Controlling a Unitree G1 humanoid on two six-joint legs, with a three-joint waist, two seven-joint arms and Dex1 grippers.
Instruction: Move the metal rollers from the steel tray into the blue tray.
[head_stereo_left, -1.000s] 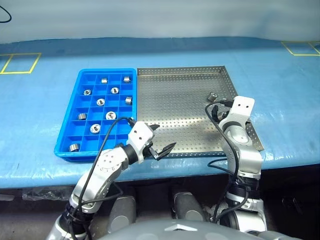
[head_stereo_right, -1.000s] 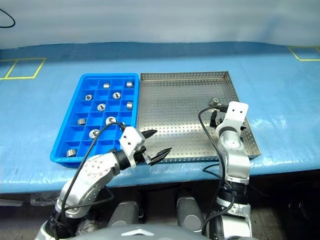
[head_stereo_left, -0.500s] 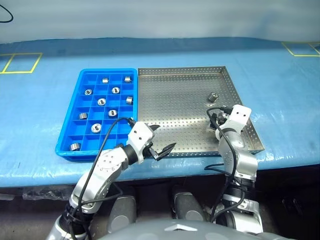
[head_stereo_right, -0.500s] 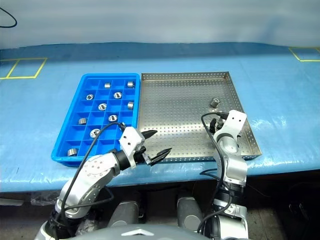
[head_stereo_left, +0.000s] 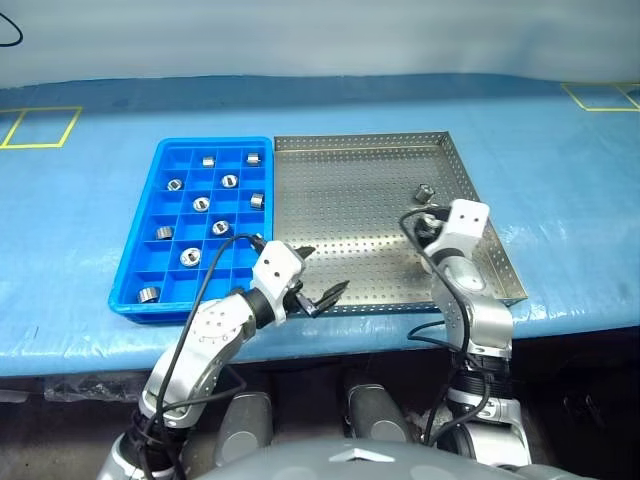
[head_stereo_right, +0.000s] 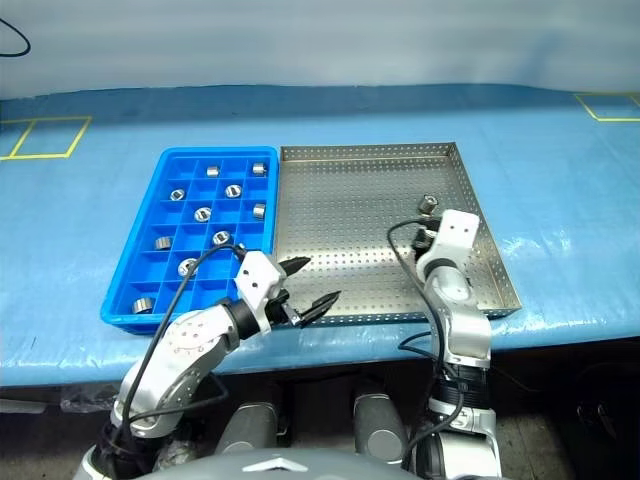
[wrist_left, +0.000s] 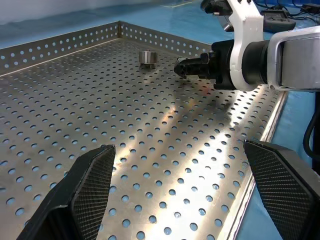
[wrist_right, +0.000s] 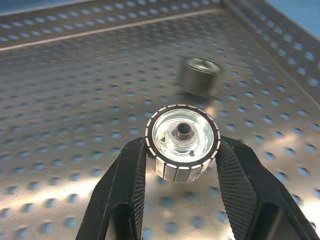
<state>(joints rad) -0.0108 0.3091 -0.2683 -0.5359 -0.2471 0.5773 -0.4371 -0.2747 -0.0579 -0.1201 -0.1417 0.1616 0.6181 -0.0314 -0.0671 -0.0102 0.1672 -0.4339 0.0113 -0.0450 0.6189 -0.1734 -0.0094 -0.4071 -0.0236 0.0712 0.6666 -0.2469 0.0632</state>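
Observation:
My right gripper should keep going to the blue tray and let go in an empty compartment (head_stereo_left: 244, 252) beside the steel tray, as both fingers are squarely on its roller's sides (wrist_right: 183, 142).
The steel tray (head_stereo_left: 350, 200) holds one loose metal roller (head_stereo_left: 424, 190) near its far right corner. A second roller (wrist_right: 182, 142) sits between my right gripper's fingers (wrist_right: 125, 185), hole facing the camera, low over the perforated floor just in front of the loose roller (wrist_right: 200, 76). My right gripper (wrist_left: 186, 66) is shut on it. My left gripper (head_stereo_left: 325, 270) hangs open and empty over the steel tray's front edge, near the blue tray's (head_stereo_left: 140, 240) front right corner. Several rollers (head_stereo_left: 189, 256) lie in the blue tray's compartments.
Both trays sit side by side on a blue table cover (head_stereo_left: 560, 180), blue tray on the left. Yellow tape squares (head_stereo_left: 40, 125) mark the cover at the far left and far right. The table's front edge runs just below the trays.
My right gripper swung left from the tray's right rim into the tray and shut on a roller. The left arm has stayed in place, open.

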